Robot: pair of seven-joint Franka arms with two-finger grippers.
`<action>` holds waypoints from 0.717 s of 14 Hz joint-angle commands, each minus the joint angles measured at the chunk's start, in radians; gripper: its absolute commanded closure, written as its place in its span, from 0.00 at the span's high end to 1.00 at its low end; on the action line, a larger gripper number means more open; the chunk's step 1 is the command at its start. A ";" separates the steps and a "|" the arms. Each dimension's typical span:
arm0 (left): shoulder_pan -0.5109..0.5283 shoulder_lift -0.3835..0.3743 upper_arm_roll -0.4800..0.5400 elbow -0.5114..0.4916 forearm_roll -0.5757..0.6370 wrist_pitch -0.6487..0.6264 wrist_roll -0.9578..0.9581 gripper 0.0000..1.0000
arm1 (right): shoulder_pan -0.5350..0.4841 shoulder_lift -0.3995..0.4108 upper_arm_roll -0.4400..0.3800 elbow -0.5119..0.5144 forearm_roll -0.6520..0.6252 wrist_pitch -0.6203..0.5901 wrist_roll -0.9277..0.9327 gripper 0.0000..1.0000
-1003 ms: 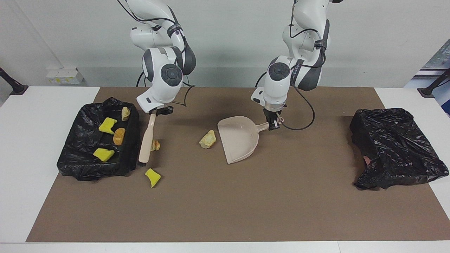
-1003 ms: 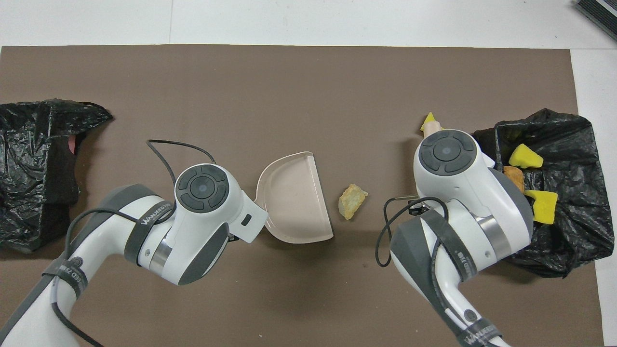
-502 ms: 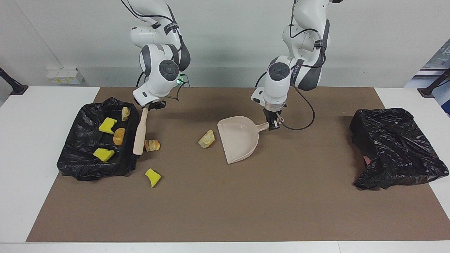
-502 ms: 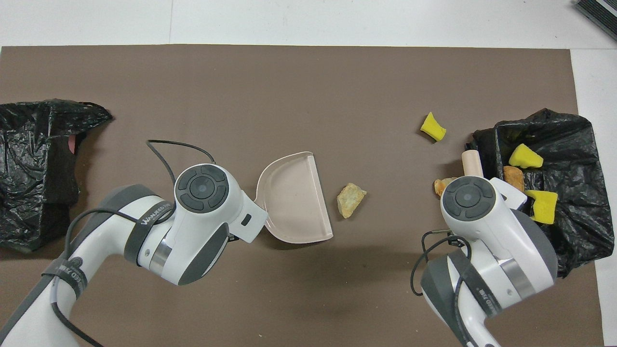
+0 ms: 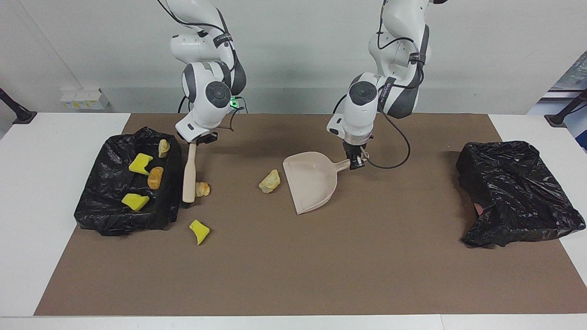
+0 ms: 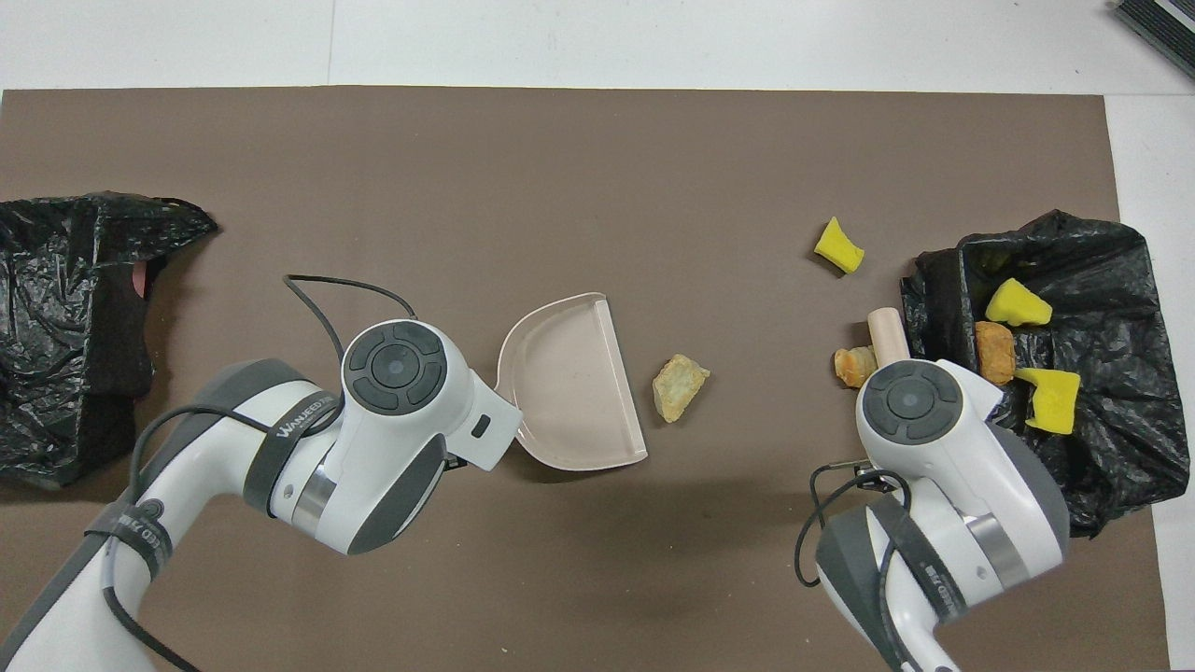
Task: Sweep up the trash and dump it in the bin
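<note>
The brush is between the bin and the tan chunk (image 5: 203, 189). My right gripper should therefore sweep toward the dustpan's open edge (image 5: 291, 188) and take the pale chunk along.
My right gripper (image 5: 197, 140) is shut on the top of a beige brush (image 5: 189, 176). The brush points down at the mat, between a black-bagged bin (image 5: 91, 215) and a tan trash chunk (image 5: 202, 188) that lies against it. My left gripper (image 5: 355, 162) is shut on the handle of a beige dustpan (image 5: 312, 183) that rests on the mat. A pale chunk (image 5: 270, 181) lies just off the pan's open edge, toward the right arm's end. A yellow wedge (image 5: 199, 231) lies farther from the robots. In the overhead view both grippers are hidden under their wrists.
Several yellow and tan pieces lie inside the bin (image 6: 1111, 280) at the right arm's end. A second black-bagged bin (image 5: 518, 197) stands at the left arm's end. A brown mat (image 5: 293, 266) covers the table, with white table edge around it.
My right arm drew back toward the robots, bringing the brush along the bin's wall to the tan chunk. The left arm, the dustpan and the pale chunk stayed put.
</note>
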 commanded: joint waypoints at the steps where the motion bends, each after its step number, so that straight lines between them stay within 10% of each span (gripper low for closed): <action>1: -0.022 -0.034 0.015 -0.039 0.001 0.019 -0.025 0.00 | 0.027 0.042 0.007 0.054 0.159 0.042 -0.034 0.00; 10: -0.032 -0.028 0.014 -0.054 0.001 0.049 -0.022 0.00 | 0.355 0.134 0.010 0.177 0.459 0.076 0.059 0.00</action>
